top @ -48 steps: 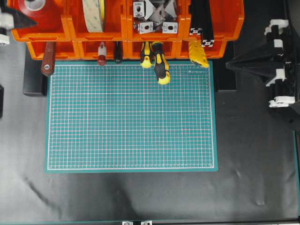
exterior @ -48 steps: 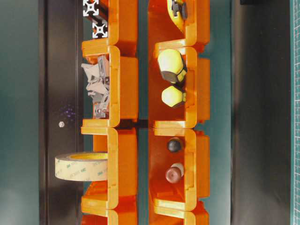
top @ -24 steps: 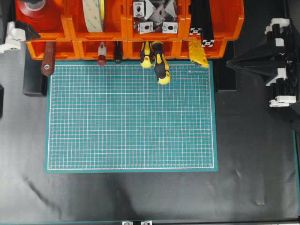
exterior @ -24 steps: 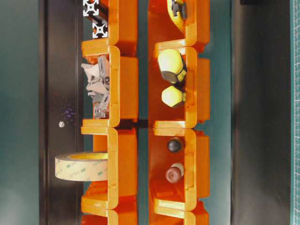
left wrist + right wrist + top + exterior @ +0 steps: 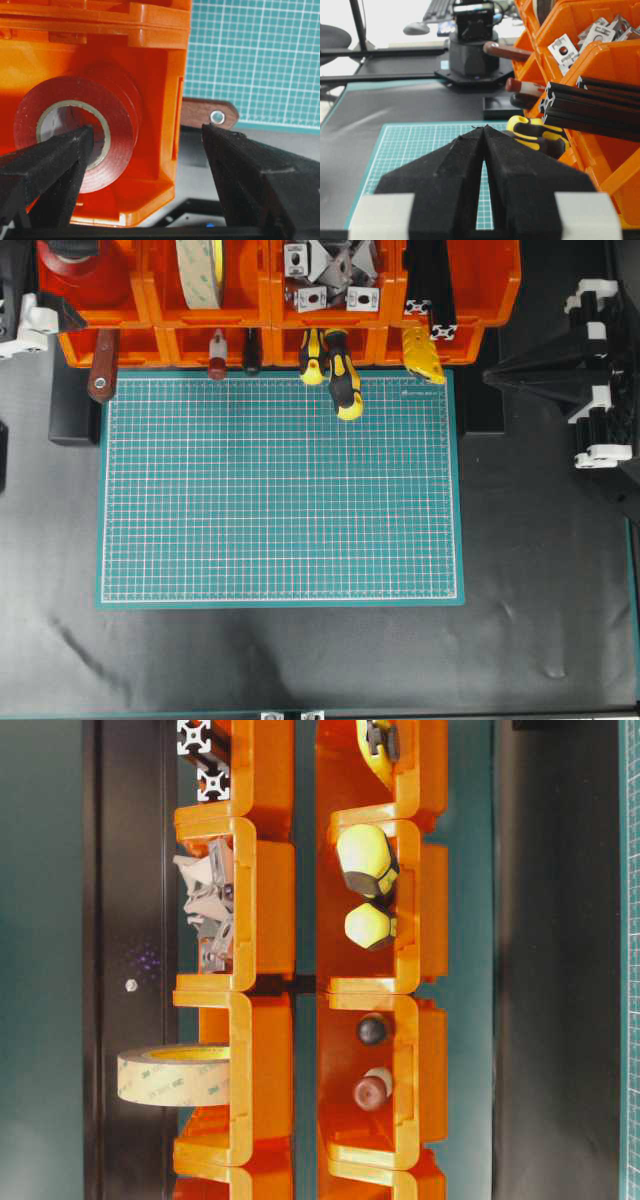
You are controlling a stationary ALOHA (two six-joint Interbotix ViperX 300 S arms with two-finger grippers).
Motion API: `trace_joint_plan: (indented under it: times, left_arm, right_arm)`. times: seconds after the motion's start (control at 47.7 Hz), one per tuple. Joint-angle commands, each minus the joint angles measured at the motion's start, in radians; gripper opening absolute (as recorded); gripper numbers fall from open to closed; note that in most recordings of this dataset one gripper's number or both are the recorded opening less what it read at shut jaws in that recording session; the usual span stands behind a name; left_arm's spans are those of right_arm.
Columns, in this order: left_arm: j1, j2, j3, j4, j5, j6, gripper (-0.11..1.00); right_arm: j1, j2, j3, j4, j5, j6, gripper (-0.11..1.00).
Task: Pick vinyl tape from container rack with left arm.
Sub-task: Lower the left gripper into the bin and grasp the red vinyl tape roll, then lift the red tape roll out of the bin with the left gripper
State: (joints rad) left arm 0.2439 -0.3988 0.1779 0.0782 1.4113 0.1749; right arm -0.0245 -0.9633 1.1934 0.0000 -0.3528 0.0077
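Another red curve [image 5: 122,85] can be seen behind the vinyl tape [image 5: 121,142], so another roll should stay in the bin when I pick up the front roll.
The vinyl tape [image 5: 122,135], a glossy red ring with a pale inner rim, leans inside the end bin of the orange container rack [image 5: 262,302]. From overhead the vinyl tape [image 5: 62,272] shows at the top left corner. My left gripper [image 5: 147,127] is open and straddles the bin's side wall [image 5: 172,100]. One finger [image 5: 55,160] hangs in front of the ring's centre, the other [image 5: 250,170] outside the bin. Nothing is gripped. The left arm's white fitting [image 5: 28,322] shows beside the rack. My right gripper [image 5: 483,128] is shut and empty, parked at the right [image 5: 490,378].
A big cream tape roll [image 5: 200,270] and metal brackets [image 5: 330,270] fill neighbouring bins. Black extrusions [image 5: 430,290] lie further right. A wooden handle [image 5: 205,112], screwdrivers [image 5: 345,380] and a yellow cutter [image 5: 425,355] stick out over the green mat [image 5: 280,490].
My left gripper has come in from the far left edge toward the end bin, and one finger now covers the ring's centre. The right arm has stayed still.
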Motion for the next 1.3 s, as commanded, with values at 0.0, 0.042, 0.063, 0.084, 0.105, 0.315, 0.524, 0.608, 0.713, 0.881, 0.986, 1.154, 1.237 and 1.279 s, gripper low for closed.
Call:
trace_joint_plan:
  times: [0.0,0.042,0.063,0.084,0.105,0.315,0.524,0.608,0.713,0.881,0.986,1.154,1.237,1.279]
  left_arm:
    - [0.009,-0.006,-0.011,0.002,-0.006,0.003,0.82]
    - [0.009,-0.006,-0.011,0.002,-0.006,0.003,0.81]
    - [0.009,-0.006,-0.012,0.003,-0.006,0.003,0.79]
    - [0.011,-0.005,-0.012,0.002,-0.006,0.003,0.78]
    - [0.011,-0.005,-0.012,0.003,-0.006,0.005,0.76]
    - [0.028,-0.005,-0.017,0.002,-0.006,0.044,0.46]
    - [0.035,-0.002,-0.044,0.002,-0.006,0.092,0.2]
    - [0.037,0.003,-0.078,0.003,-0.006,0.11,0.2]
    - [0.031,0.011,-0.14,0.003,-0.008,0.118,0.2]
    - [-0.055,0.025,-0.258,0.002,-0.003,0.097,0.2]
    - [-0.143,0.023,-0.276,0.002,-0.008,0.066,0.2]
    - [-0.29,0.026,-0.244,0.002,-0.094,-0.063,0.2]
    - [-0.35,0.029,-0.201,0.002,-0.178,-0.121,0.2]
    - [-0.379,0.034,-0.166,0.0,-0.232,-0.143,0.2]
  right_arm:
    - [0.002,0.008,-0.011,0.003,-0.012,0.0,0.0]
    - [0.002,0.008,-0.008,0.003,-0.012,0.0,0.0]
    - [0.002,0.009,-0.008,0.003,-0.012,0.0,0.0]
    - [0.002,0.009,-0.006,0.003,-0.012,0.0,0.0]
    - [0.003,0.008,-0.005,0.003,-0.014,0.0,0.0]
    - [0.006,0.008,-0.002,0.003,-0.014,0.0,0.0]
    - [0.008,0.009,-0.002,0.003,-0.015,0.0,0.0]
    - [0.008,0.008,-0.002,0.003,-0.017,0.0,0.0]
    - [0.008,0.008,-0.002,0.003,-0.017,0.0,0.0]
    - [0.008,0.009,-0.002,0.003,-0.018,0.0,0.0]
    - [0.011,0.008,-0.002,0.003,-0.018,0.0,0.0]
    - [0.012,0.006,-0.005,0.003,-0.02,0.0,0.0]
    - [0.012,0.005,-0.005,0.003,-0.02,0.0,0.0]
    - [0.012,0.003,-0.005,0.003,-0.02,0.0,0.0]
